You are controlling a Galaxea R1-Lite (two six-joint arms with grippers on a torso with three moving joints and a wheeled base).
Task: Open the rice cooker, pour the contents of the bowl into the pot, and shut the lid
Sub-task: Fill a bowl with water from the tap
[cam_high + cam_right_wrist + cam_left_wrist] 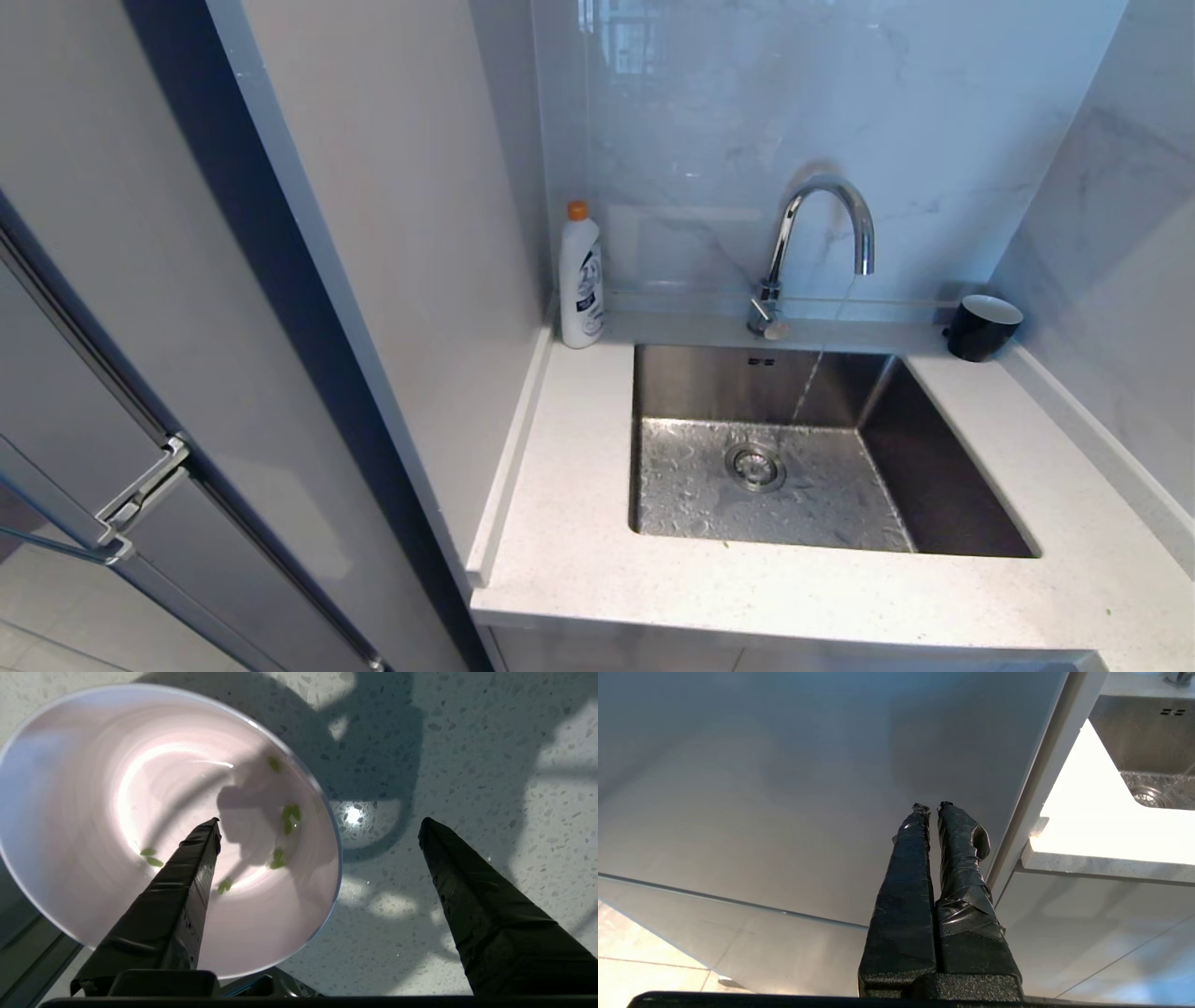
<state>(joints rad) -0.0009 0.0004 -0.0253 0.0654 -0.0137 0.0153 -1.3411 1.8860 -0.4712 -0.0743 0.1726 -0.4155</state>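
Observation:
I should take the bowl by its rim with my right gripper and carry it under the running tap, as green bits of the contents still sit inside.
The bowl sits on the speckled white counter, white inside, with a few green bits of the contents left near its bottom. My right gripper hangs over it, open wide. One finger is above the bowl's inside, the other above bare counter, and the bowl's rim lies between them with nothing gripped. My left gripper is shut on nothing, parked beside a grey cabinet panel. The rice cooker, the pot and the lid are out of view. Neither arm shows in the head view.
The head view holds a steel sink with a running tap, a white bottle with an orange cap and a black cup. A tall grey cabinet stands left of the counter. A dark edge lies beside the bowl.

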